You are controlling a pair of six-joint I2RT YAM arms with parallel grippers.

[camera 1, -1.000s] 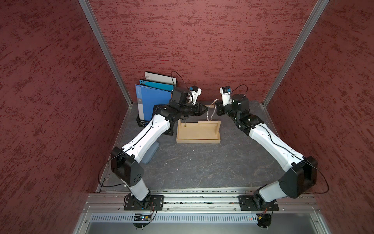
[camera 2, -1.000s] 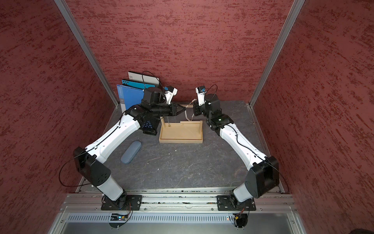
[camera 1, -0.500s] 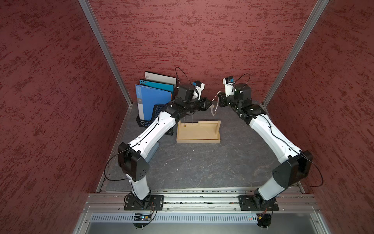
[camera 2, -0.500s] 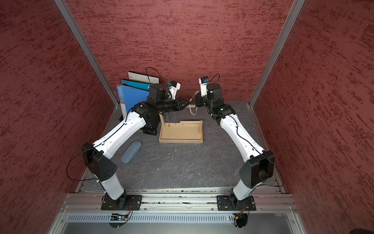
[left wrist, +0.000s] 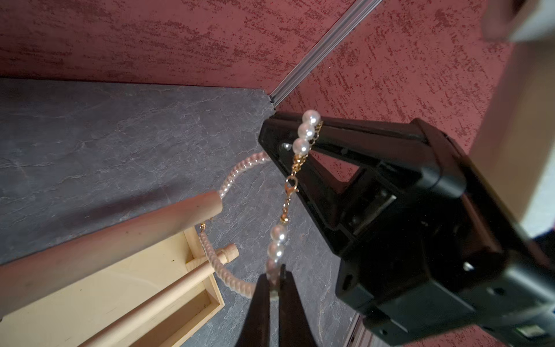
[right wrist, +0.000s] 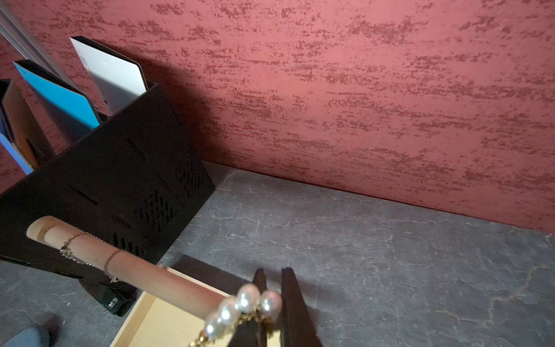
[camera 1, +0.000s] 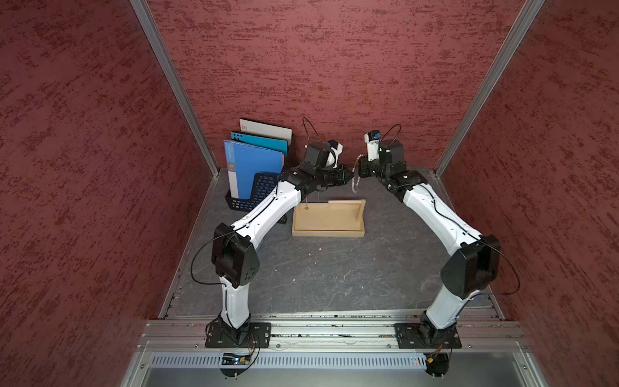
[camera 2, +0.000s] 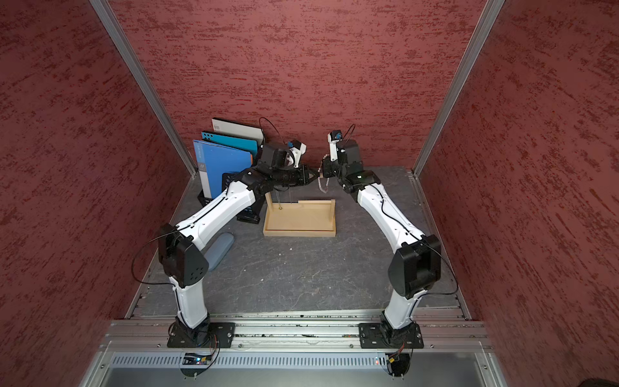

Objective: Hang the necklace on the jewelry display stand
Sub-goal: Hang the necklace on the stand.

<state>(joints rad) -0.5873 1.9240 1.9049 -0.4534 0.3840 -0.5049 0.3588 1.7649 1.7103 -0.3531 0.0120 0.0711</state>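
The necklace's loop is hanging open at the crossbar's loose end [left wrist: 210, 205], so my right gripper should keep moving along the crossbar [left wrist: 135, 233] until the loop is around it, then let go.
A pearl necklace [left wrist: 277, 237] with a gold clasp is stretched between both grippers, above the right end of the jewelry display stand [camera 1: 328, 222]. My left gripper [left wrist: 274, 269] is shut on the strand near the clasp. My right gripper [right wrist: 271, 272] is shut on the pearls [right wrist: 247, 300] at the other side of the clasp. In the left wrist view the loop runs behind the free tip of the crossbar [left wrist: 120, 237]; I cannot tell whether it is around it. In both top views the necklace [camera 1: 355, 179] [camera 2: 322, 182] hangs between the two wrists.
Thin gold chains [right wrist: 75, 240] hang on the crossbar's far end. A black mesh file rack [camera 1: 258, 187] with blue folders stands left of the stand, close behind my left arm. A grey-blue case [camera 2: 219, 249] lies on the floor under the left forearm. The back wall is near.
Both arms have come down slightly and reached further back, keeping the necklace above the stand's right end. The grippers have drawn closer together.
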